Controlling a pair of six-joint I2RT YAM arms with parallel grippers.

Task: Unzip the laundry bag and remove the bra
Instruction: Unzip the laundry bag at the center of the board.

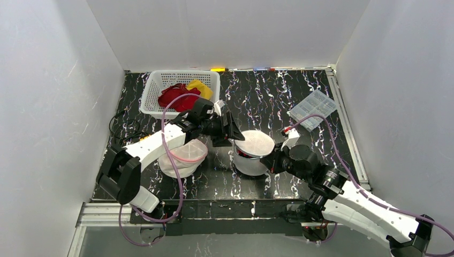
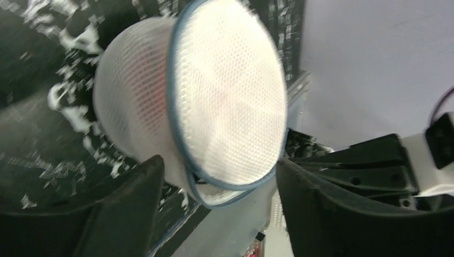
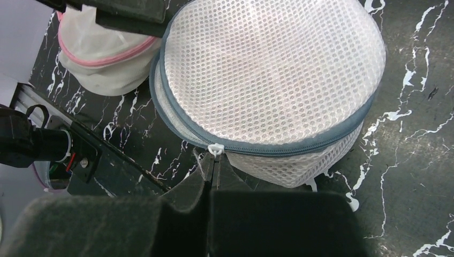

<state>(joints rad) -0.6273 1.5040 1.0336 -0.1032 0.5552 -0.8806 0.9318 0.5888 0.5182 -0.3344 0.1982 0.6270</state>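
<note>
The robot's right gripper has hold of the zipper pull (image 3: pixel 216 149), but the bag's opposite rim is loose, so next the left gripper clamps that rim (image 1: pixel 236 148) and keeps the bag steady before it is unzipped.
The round white mesh laundry bag (image 1: pixel 256 147) with blue-grey zipper trim stands at the table's middle. In the right wrist view (image 3: pixel 273 75) its white zipper pull (image 3: pixel 216 148) sits at the near rim. My right gripper (image 3: pixel 214 160) is shut on that pull, and it shows at the bag's right side in the top view (image 1: pixel 269 160). Left of the pull the lid's rim stands apart from the body's rim. My left gripper (image 1: pixel 230 131) is open, its jaws either side of the bag's edge (image 2: pixel 214 101) without touching it. The bra is partly visible inside.
A second mesh bag with pink trim (image 1: pixel 184 155) lies under my left arm and shows in the right wrist view (image 3: pixel 101 43). A white basket (image 1: pixel 155 85) with red and yellow cloth stands at the back left. A clear plastic box (image 1: pixel 313 108) lies at the back right.
</note>
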